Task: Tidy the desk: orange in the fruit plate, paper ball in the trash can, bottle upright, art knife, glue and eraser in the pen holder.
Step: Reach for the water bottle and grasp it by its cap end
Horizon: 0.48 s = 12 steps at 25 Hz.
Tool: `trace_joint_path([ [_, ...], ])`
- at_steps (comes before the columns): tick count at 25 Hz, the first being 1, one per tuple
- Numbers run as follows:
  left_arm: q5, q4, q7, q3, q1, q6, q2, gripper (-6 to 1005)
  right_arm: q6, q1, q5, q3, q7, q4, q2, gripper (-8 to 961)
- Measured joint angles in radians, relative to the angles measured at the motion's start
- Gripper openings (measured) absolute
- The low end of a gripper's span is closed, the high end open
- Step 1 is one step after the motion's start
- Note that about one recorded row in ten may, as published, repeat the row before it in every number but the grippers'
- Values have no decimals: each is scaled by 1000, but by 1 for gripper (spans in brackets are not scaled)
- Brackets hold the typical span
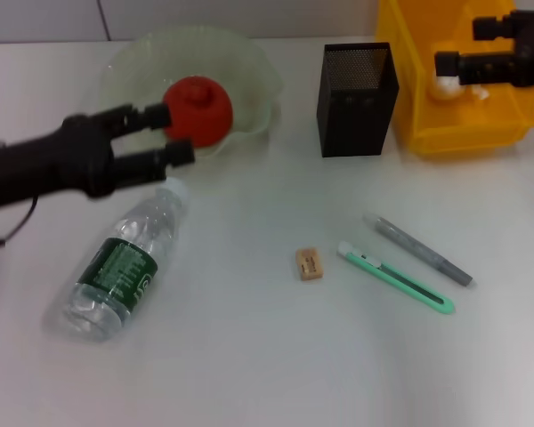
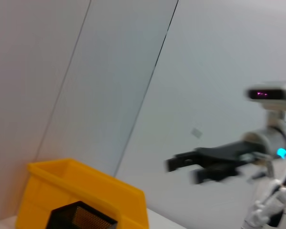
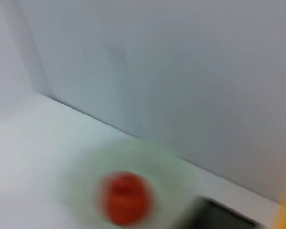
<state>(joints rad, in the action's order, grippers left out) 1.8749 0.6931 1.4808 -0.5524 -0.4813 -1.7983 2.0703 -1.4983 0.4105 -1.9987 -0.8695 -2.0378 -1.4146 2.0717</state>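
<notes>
The bottle lies (image 1: pixel 123 267) on its side under the robot's level left gripper, so next the left gripper tilts down, grabs the cap end (image 1: pixel 174 189) and swings the bottle upright.
The orange (image 1: pixel 200 108) (image 3: pixel 126 198) lies in the pale green fruit plate (image 1: pixel 249 62) (image 3: pixel 81 176). My left gripper (image 1: pixel 176 133) hovers just left of the orange, open and holding nothing. Below it the clear bottle (image 1: pixel 125 267) lies on its side. The eraser (image 1: pixel 309 263), the green art knife (image 1: pixel 396 277) and the grey glue stick (image 1: pixel 418 249) lie on the desk in front of the black mesh pen holder (image 1: pixel 357 87) (image 2: pixel 81 217). The white paper ball (image 1: pixel 445 87) rests inside the yellow trash can (image 1: pixel 467 133) (image 2: pixel 86 195). My right gripper (image 1: pixel 463 46) (image 2: pixel 186 169) hangs open above it.
The pen holder stands close beside the trash can at the back right. The bottle's cap end points toward the fruit plate. A wall runs behind the desk.
</notes>
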Motion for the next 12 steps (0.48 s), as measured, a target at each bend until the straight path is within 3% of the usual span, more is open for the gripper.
trace_joint_path([
  [2,1,52,89,-18,-26,10,0,792,-114,-66,183,69,167,97,1,845],
  [4,14,120,226,-41,-61,47,-2,792,-207,-117,327,128,347,284,-9,844],
  [5,23,151,288,-54,-74,69,-3,792,-230,-124,356,148,423,382,-19,844],
  [6,67,260,460,-126,-97,136,-4,792,-256,-129,379,171,499,500,-31,844],
  [7,67,260,460,-126,-97,136,-4,792,-272,-129,378,187,585,614,-46,843],
  [9,127,372,607,-205,-113,187,-6,792,-292,-125,372,198,720,783,-70,843],
  [11,228,531,788,-283,-137,212,-7,792,-291,-126,365,196,837,911,-81,842],
  [12,228,531,788,-283,-137,212,-7,792,-284,-131,360,194,880,947,-78,842],
])
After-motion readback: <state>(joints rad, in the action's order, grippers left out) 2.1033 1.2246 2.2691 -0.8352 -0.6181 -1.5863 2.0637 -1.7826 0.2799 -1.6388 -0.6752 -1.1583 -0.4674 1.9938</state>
